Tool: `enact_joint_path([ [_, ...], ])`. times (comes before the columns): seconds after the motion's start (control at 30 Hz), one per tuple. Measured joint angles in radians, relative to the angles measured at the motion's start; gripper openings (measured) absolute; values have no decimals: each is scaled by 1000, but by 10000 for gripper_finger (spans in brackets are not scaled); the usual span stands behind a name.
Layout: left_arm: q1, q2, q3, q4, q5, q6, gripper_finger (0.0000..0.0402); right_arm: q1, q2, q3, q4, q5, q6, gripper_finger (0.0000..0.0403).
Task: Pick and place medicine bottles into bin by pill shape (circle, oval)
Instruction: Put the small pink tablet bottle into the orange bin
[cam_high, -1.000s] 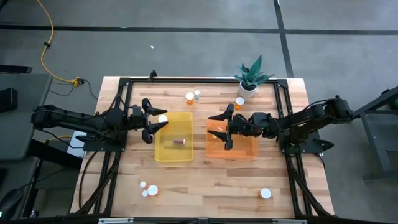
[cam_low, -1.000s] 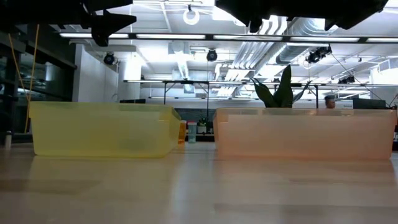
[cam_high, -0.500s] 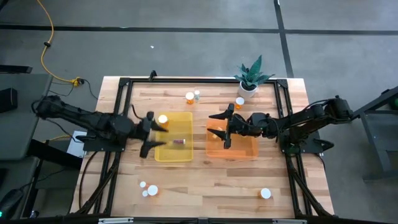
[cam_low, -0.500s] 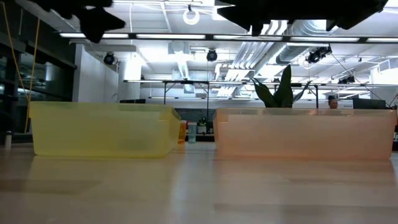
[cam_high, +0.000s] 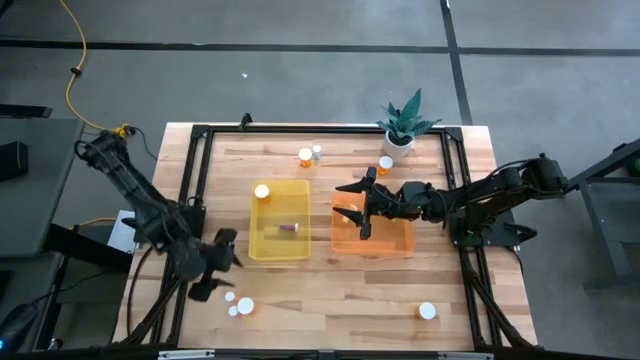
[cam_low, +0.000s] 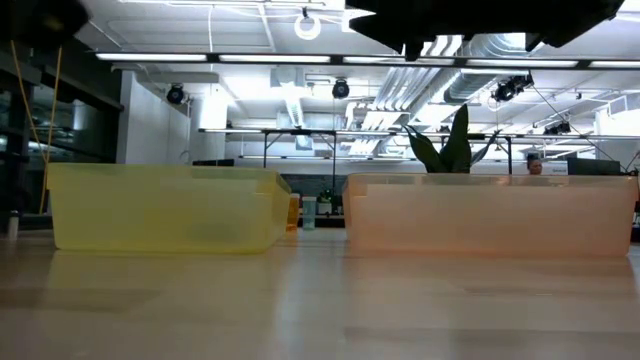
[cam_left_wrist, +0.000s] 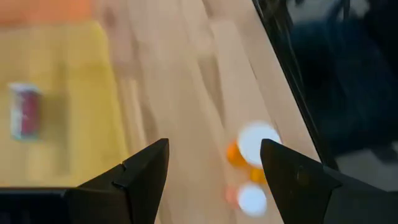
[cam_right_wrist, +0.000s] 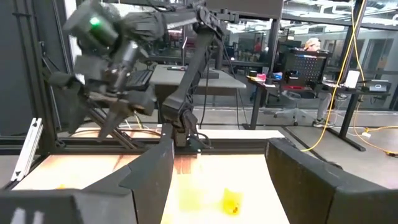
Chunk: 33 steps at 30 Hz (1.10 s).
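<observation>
The white-capped bottle nearest my open fingers stands apart from the amber pair, so my left gripper continues to go down toward that cap (cam_high: 229, 296) until a finger is on each side of it.
My left gripper (cam_high: 220, 268) hangs open above the table's near left part, slanting down, with nothing between its fingers. Just ahead of it stand three white-capped amber medicine bottles (cam_high: 230, 297) (cam_left_wrist: 252, 146), close together on the wood. The yellow bin (cam_high: 281, 247) holds an upright white-capped bottle (cam_high: 262, 191) and a small bottle lying on its side (cam_high: 288, 228). My right gripper (cam_high: 354, 210) stays open and level above the orange bin (cam_high: 372, 246), holding nothing.
Two bottles (cam_high: 305, 156) stand on the table behind the yellow bin, one (cam_high: 385, 163) stands beside the white plant pot (cam_high: 398, 146), and one (cam_high: 427, 311) stands near the front right. A black frame (cam_high: 190, 180) runs along the table's edges.
My left gripper has swung from the yellow bin's left rim toward the table's near edge and tipped from level to slanting down. It now hangs by the three near-left bottles, its fingers as wide apart as before.
</observation>
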Motion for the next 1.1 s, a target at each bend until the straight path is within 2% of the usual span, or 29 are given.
enact_joint_path([
  [0.23, -163, 144, 0, -104, 10, -183, 241, 0, 0, 0, -12, 0, 34, 245],
  [0.4, -231, 219, 0, -96, 5, -205, 241, 0, 0, 0, -12, 4, 32, 245],
  [0.57, -240, 264, 0, -49, 0, -205, 241, 0, 0, 0, -12, 50, 27, 245],
  [1.1, -231, 399, 0, 18, -7, -101, 241, -2, 0, 0, -15, 54, 8, 245],
])
